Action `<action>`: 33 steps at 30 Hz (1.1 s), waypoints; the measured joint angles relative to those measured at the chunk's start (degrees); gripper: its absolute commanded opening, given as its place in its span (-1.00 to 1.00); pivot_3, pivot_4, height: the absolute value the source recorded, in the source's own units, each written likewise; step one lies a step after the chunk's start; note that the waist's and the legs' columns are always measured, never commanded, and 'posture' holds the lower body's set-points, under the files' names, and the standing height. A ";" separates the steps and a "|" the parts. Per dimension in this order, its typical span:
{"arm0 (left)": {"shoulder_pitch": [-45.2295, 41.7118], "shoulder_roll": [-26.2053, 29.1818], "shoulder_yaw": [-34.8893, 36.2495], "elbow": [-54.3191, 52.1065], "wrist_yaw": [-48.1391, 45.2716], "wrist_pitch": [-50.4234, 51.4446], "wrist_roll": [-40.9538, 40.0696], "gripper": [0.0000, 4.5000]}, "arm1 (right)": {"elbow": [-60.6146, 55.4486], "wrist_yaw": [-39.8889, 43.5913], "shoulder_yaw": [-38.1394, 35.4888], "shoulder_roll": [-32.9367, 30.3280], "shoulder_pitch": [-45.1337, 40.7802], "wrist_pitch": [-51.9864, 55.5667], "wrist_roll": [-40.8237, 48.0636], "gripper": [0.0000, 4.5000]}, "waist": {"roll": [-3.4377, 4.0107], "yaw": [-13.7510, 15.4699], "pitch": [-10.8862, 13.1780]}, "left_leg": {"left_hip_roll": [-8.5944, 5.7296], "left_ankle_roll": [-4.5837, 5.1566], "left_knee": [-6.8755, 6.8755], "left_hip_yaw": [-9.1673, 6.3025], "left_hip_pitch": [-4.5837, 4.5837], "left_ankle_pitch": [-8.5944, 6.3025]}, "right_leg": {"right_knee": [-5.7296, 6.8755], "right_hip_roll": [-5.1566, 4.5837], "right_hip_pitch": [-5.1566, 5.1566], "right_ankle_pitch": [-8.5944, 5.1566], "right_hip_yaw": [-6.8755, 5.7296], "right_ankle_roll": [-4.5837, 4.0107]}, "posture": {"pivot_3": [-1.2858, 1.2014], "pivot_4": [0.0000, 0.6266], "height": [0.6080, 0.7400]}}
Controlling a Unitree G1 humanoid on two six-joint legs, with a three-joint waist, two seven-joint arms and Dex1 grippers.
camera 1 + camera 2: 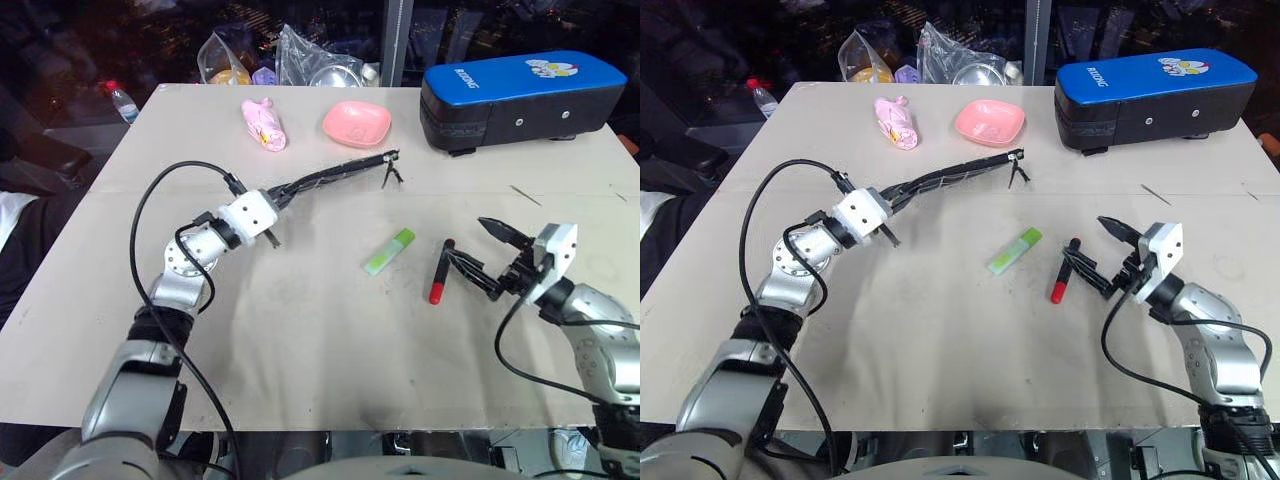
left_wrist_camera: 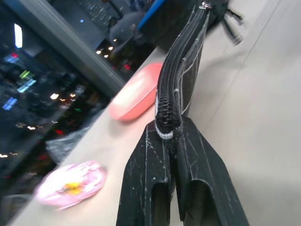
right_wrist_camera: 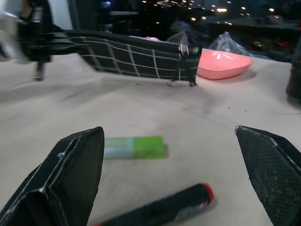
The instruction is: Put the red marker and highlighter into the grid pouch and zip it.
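Note:
The grid pouch's zipper (image 2: 172, 59) is closed, so next my right gripper grabs the zipper pull at its far end (image 1: 389, 172) and pulls it toward my left gripper first.
My left gripper (image 1: 287, 189) is shut on one end of the grid pouch (image 1: 340, 172), which stands on edge, lifted off the table and reaching toward the far right. In the left wrist view the fingers (image 2: 150, 160) clamp the pouch (image 2: 181, 70) along its zipper edge. The light-green highlighter (image 1: 389, 251) lies flat at the table's middle, and the red marker (image 1: 441, 272) lies just to its right. My right gripper (image 1: 482, 252) stands open right next to the marker, fingers pointing at it. In the right wrist view the highlighter (image 3: 134, 147) and marker (image 3: 160, 207) lie between the spread fingers.
A big blue-topped black case (image 1: 520, 95) stands at the back right. A pink dish (image 1: 356, 122) and a pink wrapped object (image 1: 264, 124) lie behind the pouch. Plastic bags (image 1: 300, 55) and a bottle (image 1: 120, 100) sit at the far edge.

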 measured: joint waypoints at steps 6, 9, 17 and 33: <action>6.35 -2.84 0.88 -18.03 0.77 15.35 -2.96 -1.00 | -0.31 -11.72 5.22 3.63 -10.70 10.88 -4.54 1.00 | 0.01 -0.15 -0.01 | -0.01 0.00 0.00 -0.09 0.02 0.00 | 0.02 0.03 0.00 0.00 0.07 0.00 | 0.03 -0.52 0.19; 8.28 -3.49 1.08 -21.60 1.43 18.54 -2.26 -1.00 | 0.57 -15.66 6.43 4.29 -14.68 17.09 -5.81 1.00 | 0.01 0.17 -0.01 | -0.01 0.00 0.00 -0.07 0.01 0.00 | 0.01 0.03 0.00 0.00 0.08 0.00 | 0.03 -0.52 0.19; 10.64 -5.07 0.81 -25.88 2.09 21.30 1.13 -1.00 | 7.70 -18.88 7.18 6.53 -22.90 24.40 -6.96 1.00 | 0.02 0.14 -0.01 | -0.03 0.00 -0.02 0.01 -0.01 0.00 | -0.01 0.03 0.00 0.00 0.07 -0.01 | 0.03 -0.52 0.19; 11.08 -6.67 0.49 -24.76 2.02 19.61 4.84 -1.00 | 19.77 -16.07 7.15 9.96 -33.93 24.33 -6.95 -0.31 | 0.03 0.03 0.00 | -0.01 0.01 -0.05 0.01 -0.04 0.00 | -0.04 0.02 -0.03 0.00 0.05 -0.01 | 0.03 -0.52 0.19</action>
